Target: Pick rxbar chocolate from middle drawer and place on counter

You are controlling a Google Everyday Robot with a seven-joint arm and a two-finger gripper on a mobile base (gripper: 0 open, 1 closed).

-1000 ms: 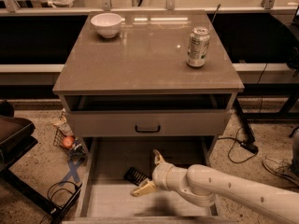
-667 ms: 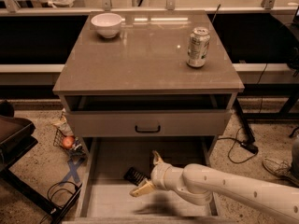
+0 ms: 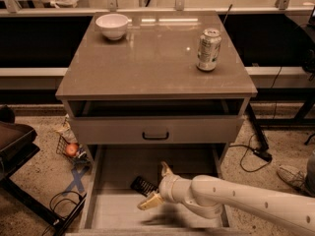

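I should expect an empty spot under the rxbar chocolate (image 3: 143, 186) when I lift it, because it lies flat on the clear drawer's bottom (image 3: 118, 209).
The rxbar chocolate (image 3: 143, 186) lies flat on the floor of the open middle drawer (image 3: 118, 167), a black bar partly hidden behind my gripper. My gripper (image 3: 156, 185) hangs over the drawer, just right of the bar, with one pale finger (image 3: 165, 170) pointing up and the other down to the left; the fingers are spread wide apart and hold nothing. The arm comes in from the lower right. The counter (image 3: 152, 58) is the glossy taupe slab above.
A white bowl (image 3: 112, 25) sits at the counter's back left and a soda can (image 3: 208, 49) at its right. A closed drawer front with a black handle (image 3: 155, 134) is above the open drawer. Cables, a basket and clutter lie on the floor at both sides.
The gripper and arm have stayed almost in place over the drawer, by the bar. Nothing was taken hold of.
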